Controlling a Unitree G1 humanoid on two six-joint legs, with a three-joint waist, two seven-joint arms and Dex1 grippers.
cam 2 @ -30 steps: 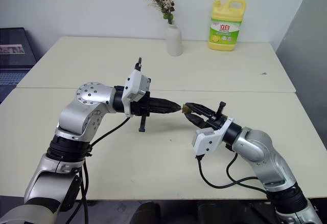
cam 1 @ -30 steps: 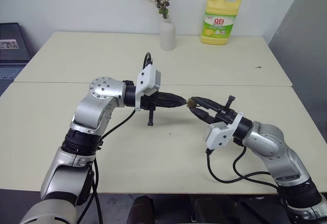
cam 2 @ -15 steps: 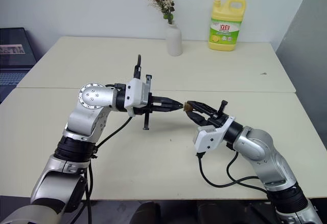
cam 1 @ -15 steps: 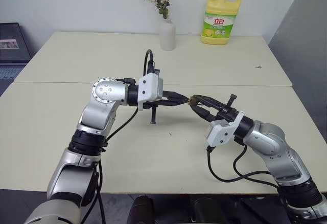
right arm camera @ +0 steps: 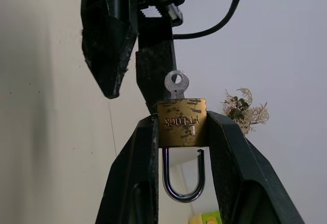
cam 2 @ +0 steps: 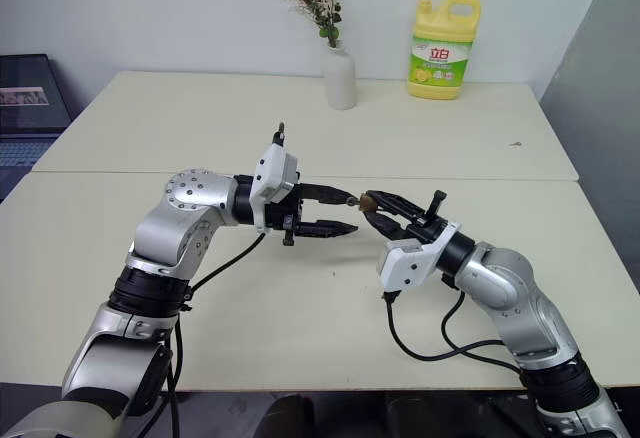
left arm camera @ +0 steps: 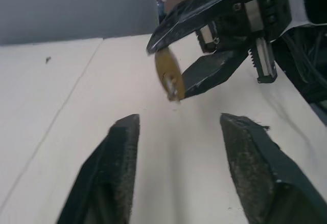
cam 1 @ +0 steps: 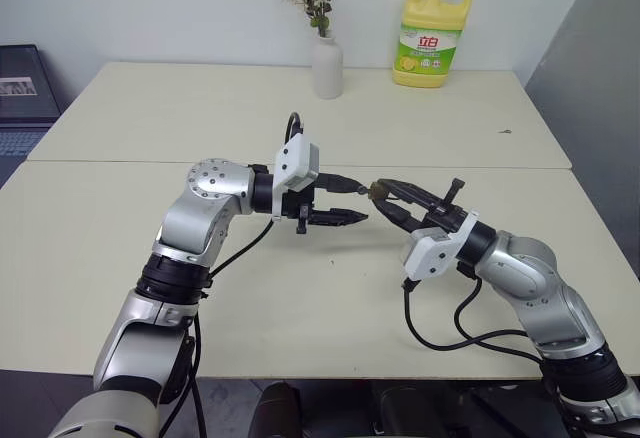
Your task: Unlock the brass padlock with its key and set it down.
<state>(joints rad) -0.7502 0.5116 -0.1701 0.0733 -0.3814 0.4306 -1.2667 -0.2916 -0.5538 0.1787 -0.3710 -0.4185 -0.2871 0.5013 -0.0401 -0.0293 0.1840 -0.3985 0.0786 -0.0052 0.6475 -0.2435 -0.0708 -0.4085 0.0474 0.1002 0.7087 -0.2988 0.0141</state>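
The shackle's leg (right arm camera: 201, 155) is free, but my right gripper is holding the padlock's body (right arm camera: 182, 123). My left gripper should therefore take the padlock's body first, before my right gripper takes the shackle.
My right gripper (cam 1: 384, 198) is shut on the brass padlock (right arm camera: 181, 122), holding its squarish body between both fingers above the table (cam 1: 300, 298). The key (right arm camera: 177, 83) sticks out of the padlock's body toward my left gripper. The silvery shackle (right arm camera: 182, 183) hangs on the opposite side, with one leg standing free of the body. My left gripper (cam 1: 352, 202) is open just short of the key, touching nothing, one finger above the other. In the left wrist view the padlock (left arm camera: 165, 69) and key (left arm camera: 173, 88) sit just beyond the open fingers (left arm camera: 118, 173).
A white vase with dried flowers (cam 1: 327, 66) and a yellow detergent bottle (cam 1: 432, 38) stand at the table's far side. A laptop (cam 1: 25, 83) sits off the far left. A seam (cam 1: 130, 162) runs across between the two tabletops.
My left gripper, which was shut at the padlock's key, has opened and let go. It has rolled and dropped slightly. The key stays in the padlock. The right arm has not moved.
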